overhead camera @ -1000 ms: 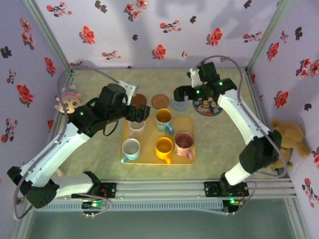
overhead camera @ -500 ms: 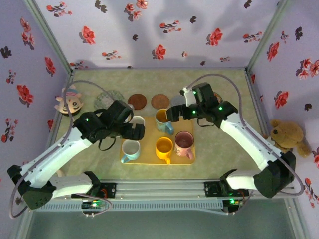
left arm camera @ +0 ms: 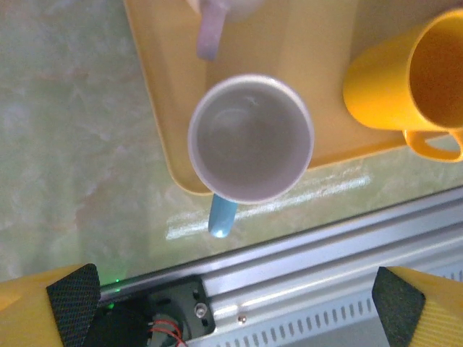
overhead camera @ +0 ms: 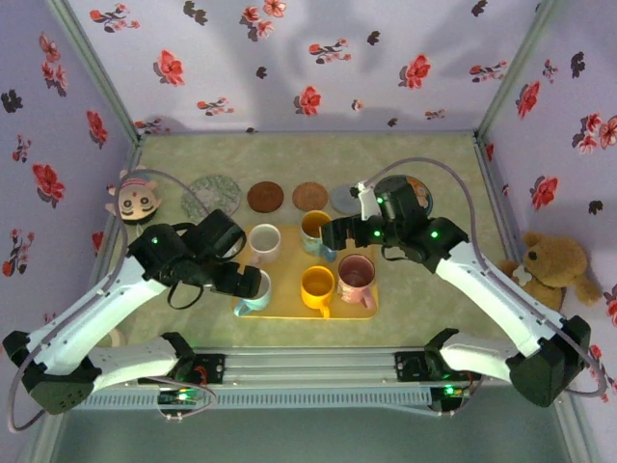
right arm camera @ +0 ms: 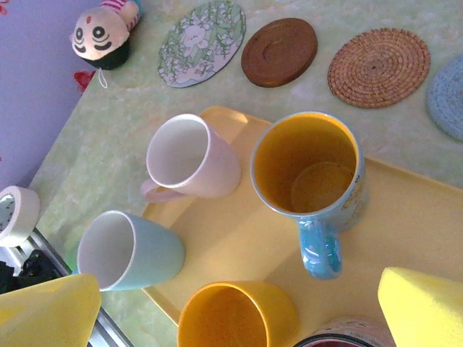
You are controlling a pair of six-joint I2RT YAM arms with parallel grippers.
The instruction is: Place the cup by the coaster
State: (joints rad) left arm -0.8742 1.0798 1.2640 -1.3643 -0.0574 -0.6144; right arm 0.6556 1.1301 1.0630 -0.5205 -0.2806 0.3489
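I keep lowering my left gripper until its open fingers are around the light blue cup's handle, as that handle sticks out from the cup [left arm camera: 251, 141] toward the space between them.
Several cups stand on a yellow tray [overhead camera: 289, 311]: a light blue cup [overhead camera: 258, 289], a pink-white cup [overhead camera: 265, 241], a blue mug with a yellow inside [overhead camera: 314, 228], a yellow cup [overhead camera: 317, 285] and a pink cup [overhead camera: 357, 275]. My left gripper [overhead camera: 239, 278] hovers open over the light blue cup [left arm camera: 251, 137], its fingers [left arm camera: 72, 293] wide apart and holding nothing. My right gripper [overhead camera: 335, 234] hangs open above the tray [right arm camera: 239, 231], near the blue mug [right arm camera: 307, 166]. Coasters lie beyond the tray: floral [overhead camera: 210, 188], brown [overhead camera: 265, 196], woven [overhead camera: 310, 196] and grey-blue [overhead camera: 345, 200].
A dark patterned coaster [overhead camera: 413, 191] sits at the back right, partly behind the right arm. A doll face [overhead camera: 135, 196] lies at the left, a teddy bear [overhead camera: 548, 262] against the right wall. A metal rail [left arm camera: 304, 267] runs along the near edge. A tape roll [right arm camera: 13, 210] lies left.
Both arms have drawn back from the coaster row toward the tray. The left gripper now sits over the light blue cup; the right gripper has moved from the grey-blue coaster to above the tray.
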